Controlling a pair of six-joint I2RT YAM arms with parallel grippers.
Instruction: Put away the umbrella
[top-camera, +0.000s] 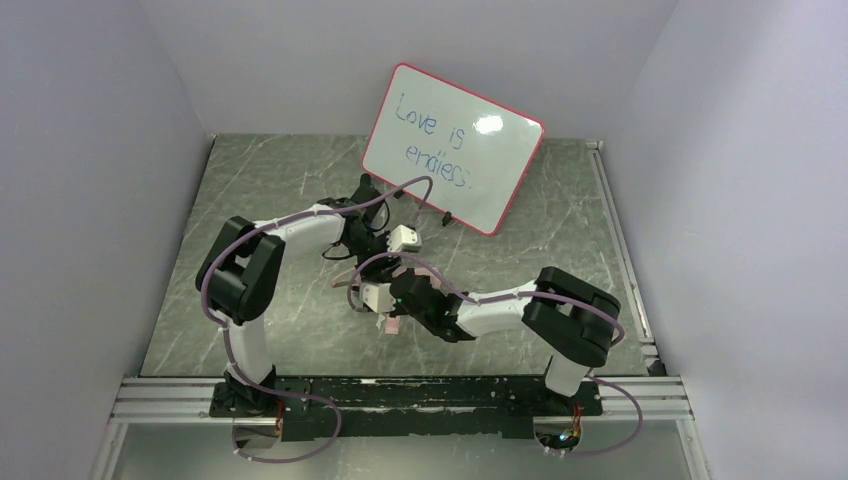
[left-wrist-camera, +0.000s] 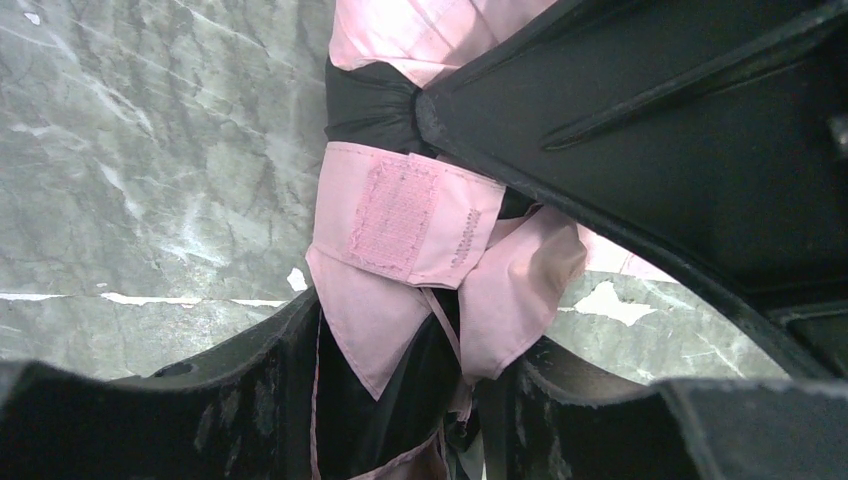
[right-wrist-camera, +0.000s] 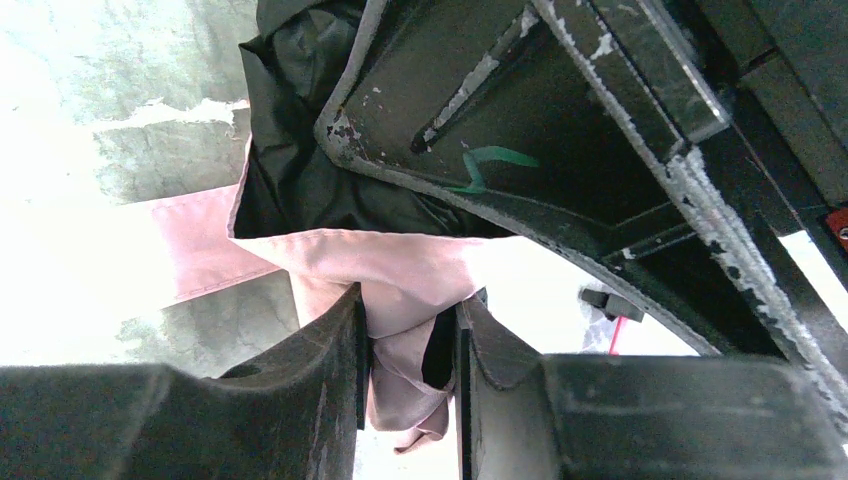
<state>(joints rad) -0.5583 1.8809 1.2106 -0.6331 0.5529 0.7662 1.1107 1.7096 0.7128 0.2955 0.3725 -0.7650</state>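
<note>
I should secure the bundle (left-wrist-camera: 395, 385) with my left gripper before my right gripper, now holding a fabric fold beside the strap's loose end (right-wrist-camera: 208, 245), takes that end.
The pale pink umbrella (left-wrist-camera: 400, 215) is folded into a bundle, with a velcro strap tab and black lining showing. My left gripper (left-wrist-camera: 410, 370) is shut around the bundle's lower part. My right gripper (right-wrist-camera: 410, 340) is shut on a fold of the umbrella's pink fabric (right-wrist-camera: 400, 270), with black fabric above it. In the top view both grippers meet at the table's middle, left (top-camera: 378, 250) and right (top-camera: 395, 300). Only a small pink bit of the umbrella (top-camera: 392, 324) shows below them. The shaft and handle are hidden.
A red-framed whiteboard (top-camera: 455, 148) with blue writing leans at the back, just behind the left arm's wrist. Grey walls close in the marble table (top-camera: 250, 180) on three sides. A metal rail (top-camera: 622, 250) runs along the right edge.
</note>
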